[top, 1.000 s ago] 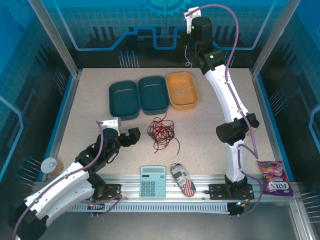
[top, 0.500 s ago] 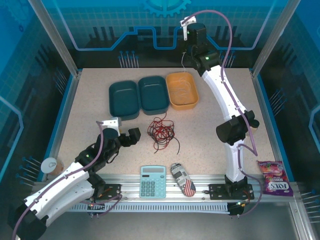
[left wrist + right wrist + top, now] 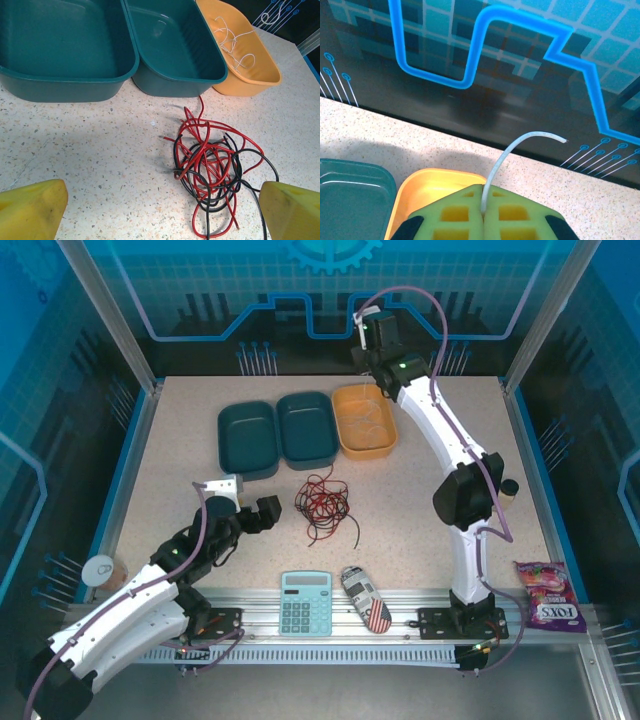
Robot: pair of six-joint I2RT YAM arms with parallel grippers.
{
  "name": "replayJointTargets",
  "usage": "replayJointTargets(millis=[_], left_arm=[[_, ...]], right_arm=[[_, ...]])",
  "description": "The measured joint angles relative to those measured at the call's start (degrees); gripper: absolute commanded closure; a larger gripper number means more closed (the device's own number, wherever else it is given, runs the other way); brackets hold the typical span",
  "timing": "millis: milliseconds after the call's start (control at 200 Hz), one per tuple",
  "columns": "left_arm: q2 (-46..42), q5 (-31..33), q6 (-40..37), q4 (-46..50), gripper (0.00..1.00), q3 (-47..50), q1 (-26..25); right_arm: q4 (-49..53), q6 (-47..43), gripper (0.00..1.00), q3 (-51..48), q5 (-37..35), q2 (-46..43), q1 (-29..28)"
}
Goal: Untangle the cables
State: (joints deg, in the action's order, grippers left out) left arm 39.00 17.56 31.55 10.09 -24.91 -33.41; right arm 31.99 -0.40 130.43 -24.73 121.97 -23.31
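The pale cable's coils (image 3: 367,429) are in the orange bin (image 3: 360,407), clear of the tangle, so I should keep lowering the pale end with my right gripper and let it go there.
A tangle of red and black cables (image 3: 322,505) (image 3: 212,170) lies on the speckled table in front of the bins. My left gripper (image 3: 256,514) (image 3: 160,215) stands open just left of it, with one yellow finger (image 3: 30,210) far to the tangle's left, the other (image 3: 292,210) at its right edge, and nothing held. My right gripper (image 3: 372,358) (image 3: 483,207) is shut on a pale cable (image 3: 515,147), held high over the far end of the orange bin (image 3: 364,445) (image 3: 430,187). More pale cable (image 3: 232,40) lies coiled in that bin.
Two teal bins (image 3: 247,438) (image 3: 307,426) stand left of the orange one. Along the near edge sit a calculator (image 3: 306,602) and a small flag-patterned object (image 3: 366,598). A candy bag (image 3: 545,592) lies at the right, a round lid (image 3: 100,568) at the left.
My right gripper has come well down with the pale cable, ending over the orange bin's far end. The left arm and the tangle have stayed put.
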Motion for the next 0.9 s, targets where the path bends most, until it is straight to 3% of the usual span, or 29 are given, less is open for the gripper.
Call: replayJointTargets(millis=[270, 901], left_arm=[[0.00, 0.00, 0.00, 0.00, 0.01, 0.00, 0.00], [0.81, -0.02, 0.00, 0.00, 0.01, 0.00, 0.00]], right_arm=[[3.08, 4.20, 1.00, 0.52, 5.81, 1.33, 2.32], [12.52, 11.61, 0.95, 6.43, 16.24, 17.62, 3.91]])
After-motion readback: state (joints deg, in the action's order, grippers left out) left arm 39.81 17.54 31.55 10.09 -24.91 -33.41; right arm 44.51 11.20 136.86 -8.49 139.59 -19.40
